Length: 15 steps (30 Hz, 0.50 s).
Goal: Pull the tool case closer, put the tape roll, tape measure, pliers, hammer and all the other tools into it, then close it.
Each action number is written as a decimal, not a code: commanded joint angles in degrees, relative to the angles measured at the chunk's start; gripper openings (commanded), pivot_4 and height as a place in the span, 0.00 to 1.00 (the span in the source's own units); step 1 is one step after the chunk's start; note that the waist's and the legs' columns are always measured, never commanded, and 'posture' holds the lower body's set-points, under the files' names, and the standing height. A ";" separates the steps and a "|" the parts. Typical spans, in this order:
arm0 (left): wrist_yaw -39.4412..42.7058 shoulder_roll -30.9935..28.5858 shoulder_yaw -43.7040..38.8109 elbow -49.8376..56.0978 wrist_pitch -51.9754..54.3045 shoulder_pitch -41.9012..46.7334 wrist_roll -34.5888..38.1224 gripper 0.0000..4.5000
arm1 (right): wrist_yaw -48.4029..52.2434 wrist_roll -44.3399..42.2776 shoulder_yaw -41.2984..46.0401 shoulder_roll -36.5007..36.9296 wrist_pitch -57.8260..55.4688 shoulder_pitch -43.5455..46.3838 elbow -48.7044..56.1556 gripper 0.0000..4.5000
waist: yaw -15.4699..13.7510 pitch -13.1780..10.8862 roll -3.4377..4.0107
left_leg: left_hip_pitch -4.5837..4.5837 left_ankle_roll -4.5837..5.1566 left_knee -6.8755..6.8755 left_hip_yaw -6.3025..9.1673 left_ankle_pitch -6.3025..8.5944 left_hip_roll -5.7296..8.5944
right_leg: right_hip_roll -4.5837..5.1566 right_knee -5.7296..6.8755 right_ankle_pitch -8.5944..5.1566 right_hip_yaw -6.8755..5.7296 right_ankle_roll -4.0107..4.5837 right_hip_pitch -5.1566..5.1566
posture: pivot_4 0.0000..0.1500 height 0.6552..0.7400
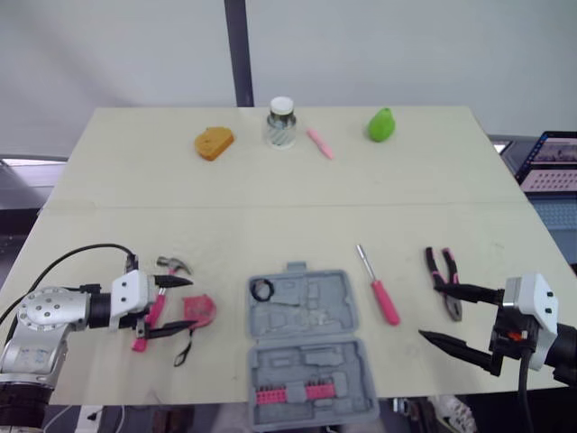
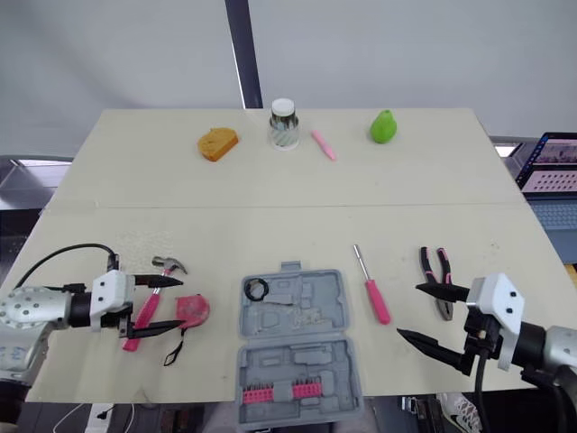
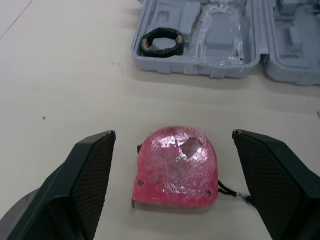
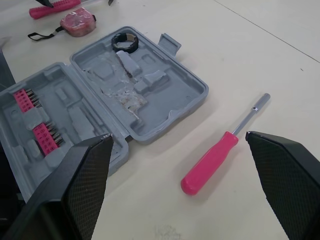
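The pink tape measure [image 1: 200, 310] should bring its black strap dangling and trailing along when I lift it, because the limp loop [image 1: 182, 354] is attached at one corner.
The grey tool case [image 1: 302, 352] lies open at the table's front middle, with the black tape roll [image 1: 262, 290] in its far left pocket and pink bits in the near half. My left gripper [image 1: 185, 305] is open, its fingers on either side of the pink tape measure [image 3: 175, 167] without touching it. The pink-handled hammer [image 1: 160, 290] lies just left of the tape measure, under that gripper. The pink screwdriver [image 1: 382, 293] and the pliers [image 1: 444, 280] lie right of the case. My right gripper [image 1: 430, 311] is open and empty, beside the pliers.
Along the far edge stand an orange bread-shaped object [image 1: 215, 142], a glass jar [image 1: 281, 123], a pink marker [image 1: 319, 142] and a green pear [image 1: 381, 124]. A laptop [image 1: 550, 171] sits off the table's right side. The case's near half reaches the front table edge.
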State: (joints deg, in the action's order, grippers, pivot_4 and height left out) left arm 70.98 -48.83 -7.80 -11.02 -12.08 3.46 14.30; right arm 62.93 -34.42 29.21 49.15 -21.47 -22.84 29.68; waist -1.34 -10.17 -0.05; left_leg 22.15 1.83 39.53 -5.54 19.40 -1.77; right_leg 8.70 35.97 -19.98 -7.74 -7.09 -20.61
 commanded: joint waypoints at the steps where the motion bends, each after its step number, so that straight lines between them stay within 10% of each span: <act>1: 1.43 -0.98 1.07 -5.05 -4.39 2.08 -1.83 0.89 | 0.74 -0.84 0.23 0.21 0.35 0.31 1.10 1.00 | -0.07 0.00 0.00 | 0.00 0.00 0.00 0.00 0.00 0.01 | 0.01 0.01 0.00 -0.01 0.00 0.00 | 1.00 0.47; 15: 4.05 0.84 6.92 -17.21 -12.16 8.65 -4.45 0.89 | 0.52 -0.52 1.38 0.04 0.67 -0.76 1.53 1.00 | 0.01 0.00 0.00 | 0.00 0.01 0.00 -0.05 -0.01 0.02 | -0.02 0.21 0.01 -0.06 -0.03 -0.03 | 1.00 0.47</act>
State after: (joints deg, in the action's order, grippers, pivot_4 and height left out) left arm 75.08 -48.09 -0.98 -27.79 -23.72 11.41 9.99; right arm 62.95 -34.38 29.11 49.13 -21.36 -23.38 29.68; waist -1.33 -10.16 -0.05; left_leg 22.15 1.84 39.53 -5.59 19.39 -1.75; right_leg 8.68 36.20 -19.97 -7.80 -7.12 -20.64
